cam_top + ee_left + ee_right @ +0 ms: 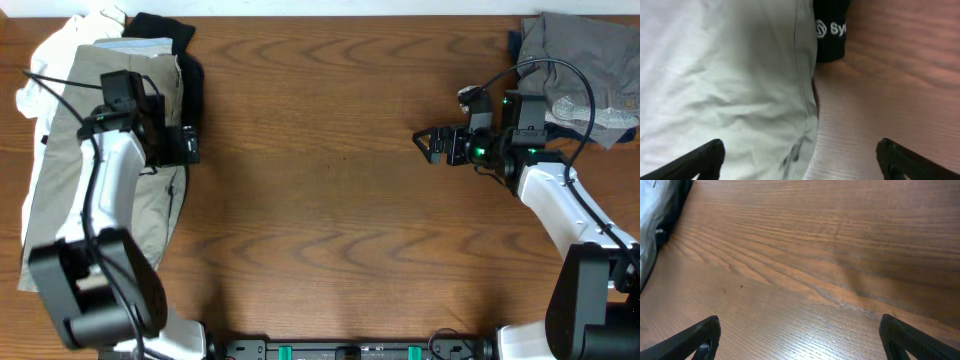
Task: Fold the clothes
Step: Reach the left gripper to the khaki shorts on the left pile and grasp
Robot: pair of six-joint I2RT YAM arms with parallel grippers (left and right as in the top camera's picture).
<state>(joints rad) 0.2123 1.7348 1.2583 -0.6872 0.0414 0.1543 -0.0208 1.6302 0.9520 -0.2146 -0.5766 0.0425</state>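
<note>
The khaki trousers (752, 95) have their edge lying over the black garment (816, 42). They will come off and leave the black garment behind when I pick them up.
Khaki trousers (150, 215) lie lengthwise at the table's left, over a white garment (45, 70), with a black garment (165, 32) at their top. My left gripper (186, 145) hovers open over the trousers' right edge. In the left wrist view the open jaws (800, 157) straddle the edge of the pale cloth (730, 75), and the black garment with a white logo (832, 35) is just beyond. My right gripper (428, 145) is open and empty over bare wood, as its own view (800, 337) shows. A grey garment pile (575, 50) sits at the back right.
The wooden table (320, 200) stretches between the two piles. In the right wrist view the left pile's edge (652, 225) shows far off at the top left. The right arm's cables hang over the grey pile.
</note>
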